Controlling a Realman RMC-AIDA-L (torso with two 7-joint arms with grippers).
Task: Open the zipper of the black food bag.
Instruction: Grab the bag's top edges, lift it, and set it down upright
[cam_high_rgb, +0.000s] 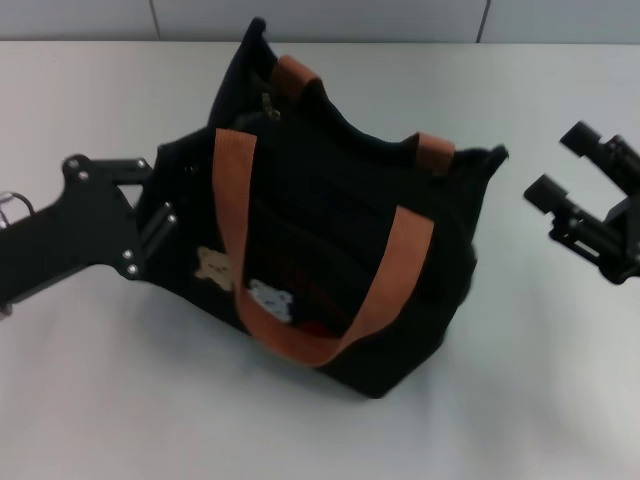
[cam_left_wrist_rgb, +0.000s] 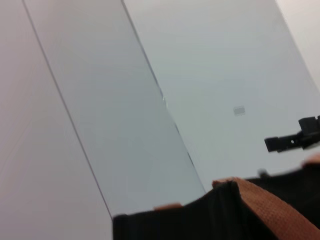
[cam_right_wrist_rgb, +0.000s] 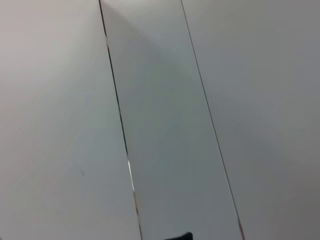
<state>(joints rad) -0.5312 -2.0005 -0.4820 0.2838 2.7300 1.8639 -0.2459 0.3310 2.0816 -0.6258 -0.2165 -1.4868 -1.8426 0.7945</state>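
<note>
Next, I turn the bag's zipper edge (cam_high_rgb: 352, 128) toward my right gripper with my left gripper, because the pull tab (cam_high_rgb: 269, 105) is near the bag's far corner, away from my right gripper.
The black food bag (cam_high_rgb: 330, 200) stands tilted in the middle of the white table, with its bear patches (cam_high_rgb: 213, 265) facing me. An orange-brown handle (cam_high_rgb: 395, 270) hangs down its front. Along the top edge runs the zipper, and a small silver pull tab (cam_high_rgb: 268, 102) shows near the far left corner. My left gripper (cam_high_rgb: 160, 195) is pressed against the bag's left end. Off to the right of the bag, my right gripper (cam_high_rgb: 562, 163) is open and holds nothing. The left wrist view shows the bag's edge (cam_left_wrist_rgb: 210, 215), a strap (cam_left_wrist_rgb: 270, 210) and the right gripper (cam_left_wrist_rgb: 295, 140) farther off.
The white table (cam_high_rgb: 120, 400) stretches all around the bag, with a pale wall behind it. The right wrist view shows pale panels with thin seams (cam_right_wrist_rgb: 120, 120) and a small black tip at the bottom edge.
</note>
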